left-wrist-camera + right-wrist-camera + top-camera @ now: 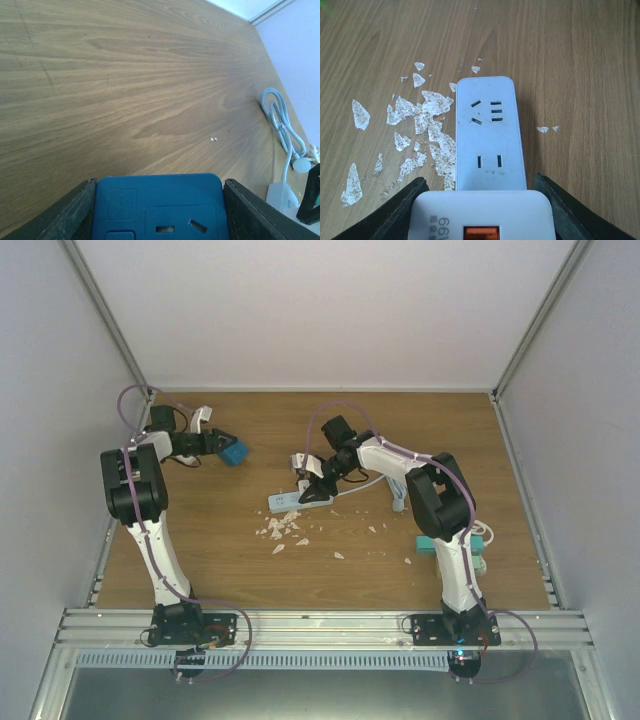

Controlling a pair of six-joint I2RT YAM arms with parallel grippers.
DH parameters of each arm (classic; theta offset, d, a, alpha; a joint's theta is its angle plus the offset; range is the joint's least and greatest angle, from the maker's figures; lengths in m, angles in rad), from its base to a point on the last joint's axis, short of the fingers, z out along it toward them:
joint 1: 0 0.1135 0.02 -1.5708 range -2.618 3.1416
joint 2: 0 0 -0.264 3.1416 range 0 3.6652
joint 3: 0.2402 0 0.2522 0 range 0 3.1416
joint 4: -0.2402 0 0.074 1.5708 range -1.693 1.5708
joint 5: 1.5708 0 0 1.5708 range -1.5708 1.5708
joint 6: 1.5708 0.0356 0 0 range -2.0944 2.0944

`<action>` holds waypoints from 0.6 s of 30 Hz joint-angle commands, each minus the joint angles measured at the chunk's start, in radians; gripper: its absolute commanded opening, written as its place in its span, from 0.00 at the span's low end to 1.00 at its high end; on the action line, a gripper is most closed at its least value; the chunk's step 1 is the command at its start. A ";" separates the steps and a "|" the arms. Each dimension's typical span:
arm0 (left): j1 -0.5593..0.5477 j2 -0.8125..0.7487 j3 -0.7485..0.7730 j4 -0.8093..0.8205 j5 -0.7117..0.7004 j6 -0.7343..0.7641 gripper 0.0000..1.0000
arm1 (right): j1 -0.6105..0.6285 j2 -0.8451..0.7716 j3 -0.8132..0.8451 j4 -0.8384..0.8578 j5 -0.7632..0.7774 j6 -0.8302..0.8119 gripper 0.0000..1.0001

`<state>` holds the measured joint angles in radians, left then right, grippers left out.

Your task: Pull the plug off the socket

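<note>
My right gripper has the plug while the socket strip lies loose (489,135), so it should grip the socket strip's cable end (328,503) and leave my left gripper the plug.
A white power strip (487,130) lies flat on the wooden table, also in the top view (288,502). My right gripper (480,184) is shut on a white plug block (480,212) with an orange port, held over the strip's middle. Whether its pins sit in the strip is hidden. In the top view this gripper (318,483) is at the strip's middle. My left gripper (159,187) is shut on a blue socket block (160,202), held at the back left (234,452), apart from the strip.
White flakes (285,528) are scattered in front of the strip, to its left in the right wrist view (420,120). A coiled white cable (280,120) lies right of the strip. A teal object (430,543) sits by the right arm's base. Enclosure walls surround the table.
</note>
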<state>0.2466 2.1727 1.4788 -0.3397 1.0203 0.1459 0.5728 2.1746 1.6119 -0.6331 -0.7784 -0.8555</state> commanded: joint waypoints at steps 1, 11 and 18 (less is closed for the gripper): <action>0.011 0.020 0.047 0.008 -0.043 0.002 0.53 | -0.008 0.086 -0.019 0.000 0.161 0.019 0.11; 0.023 -0.015 0.065 -0.025 -0.101 0.052 0.84 | -0.008 0.086 -0.013 0.001 0.151 0.018 0.14; 0.024 -0.070 0.052 -0.022 -0.139 0.109 0.88 | -0.008 0.078 -0.007 0.001 0.140 0.019 0.20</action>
<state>0.2638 2.1777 1.5234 -0.3779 0.9073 0.2024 0.5728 2.1750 1.6142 -0.6338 -0.7792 -0.8547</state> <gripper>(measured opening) 0.874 0.535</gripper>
